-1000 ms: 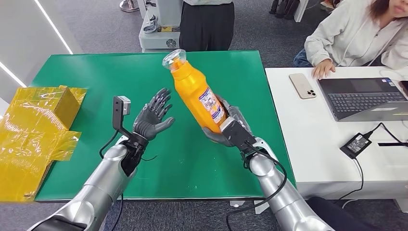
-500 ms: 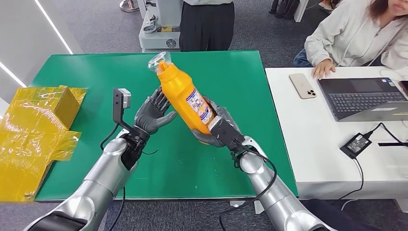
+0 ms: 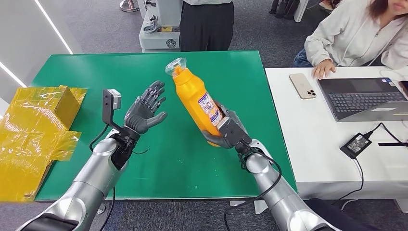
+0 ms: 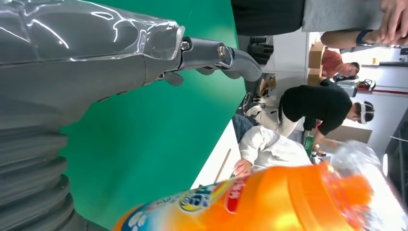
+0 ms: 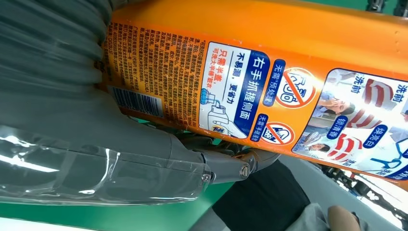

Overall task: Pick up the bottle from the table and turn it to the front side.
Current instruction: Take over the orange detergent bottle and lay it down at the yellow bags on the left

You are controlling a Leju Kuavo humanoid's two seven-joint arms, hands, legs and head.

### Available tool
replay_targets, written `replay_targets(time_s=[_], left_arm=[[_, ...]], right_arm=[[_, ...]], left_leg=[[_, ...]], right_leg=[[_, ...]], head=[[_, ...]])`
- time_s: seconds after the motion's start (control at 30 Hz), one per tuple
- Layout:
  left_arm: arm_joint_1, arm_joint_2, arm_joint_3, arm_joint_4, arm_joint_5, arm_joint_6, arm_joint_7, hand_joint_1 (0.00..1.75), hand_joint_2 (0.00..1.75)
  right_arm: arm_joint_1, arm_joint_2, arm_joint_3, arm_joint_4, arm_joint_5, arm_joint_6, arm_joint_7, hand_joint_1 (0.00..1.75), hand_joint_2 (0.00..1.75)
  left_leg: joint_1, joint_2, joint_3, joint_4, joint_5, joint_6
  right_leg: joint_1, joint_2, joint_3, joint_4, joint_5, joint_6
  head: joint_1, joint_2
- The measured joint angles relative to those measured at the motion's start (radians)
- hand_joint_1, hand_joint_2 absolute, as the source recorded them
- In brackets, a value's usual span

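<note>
The clear cap point(image 3: 175, 65) sits down around the orange spout point(image 3: 178, 70), so I expect the clear cap to stay on when I tip the bottle onto its side.
An orange bottle point(image 3: 195, 99) with a clear plastic-wrapped cap leans up and to the left above the green table point(image 3: 96, 72). My right hand point(image 3: 225, 131) grips its lower end, and the back label with printed text faces the right wrist camera point(image 5: 269, 91). My left hand point(image 3: 144, 111) is open, palm turned to the right and fingers spread, a short gap left of the bottle and not touching it. In the left wrist view the bottle point(image 4: 269, 204) lies below my left hand's fingers point(image 4: 226, 55), along the picture's lower edge.
Crumpled yellow packaging point(image 3: 33, 130) lies at the table's left edge. A white desk point(image 3: 317, 144) on the right carries a laptop point(image 3: 365, 98), a phone point(image 3: 302, 85) and a power adapter point(image 3: 355, 144), with a seated person point(image 3: 356, 33) behind. Another person point(image 3: 207, 24) stands beyond the table's far edge.
Half a second ago the bottle was tipped against my left hand's fingers. It has since swung back to the right, and my left hand has drawn away to the left.
</note>
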Motion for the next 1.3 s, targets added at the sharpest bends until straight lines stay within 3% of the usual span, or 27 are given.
replay_targets(time_s=[0.27, 0.83, 1.3], left_arm=[[0.001, -0.023, -0.003, -0.010, 0.010, -0.060, 0.010, 0.00, 1.75], [-0.027, -0.058, -0.011, 0.031, 0.095, -0.029, 0.020, 0.00, 1.75], [-0.089, -0.067, -0.011, 0.071, 0.079, 0.001, 0.048, 0.00, 1.75]], right_arm=[[-0.030, 0.021, 0.002, 0.039, 0.024, 0.017, 0.000, 1.75, 1.75], [-0.077, 0.080, 0.056, 0.036, 0.015, 0.081, 0.009, 1.75, 1.75], [-0.117, 0.091, 0.070, 0.069, 0.016, 0.086, 0.034, 1.75, 1.75]], left_leg=[[0.000, 0.000, 0.000, 0.000, 0.000, 0.000], [0.000, 0.000, 0.000, 0.000, 0.000, 0.000], [0.000, 0.000, 0.000, 0.000, 0.000, -0.001]], right_leg=[[0.000, 0.000, 0.000, 0.000, 0.000, 0.000], [0.000, 0.000, 0.000, 0.000, 0.000, 0.000], [0.000, 0.000, 0.000, 0.000, 0.000, 0.000]], head=[[0.000, 0.000], [0.000, 0.000], [0.000, 0.000]])
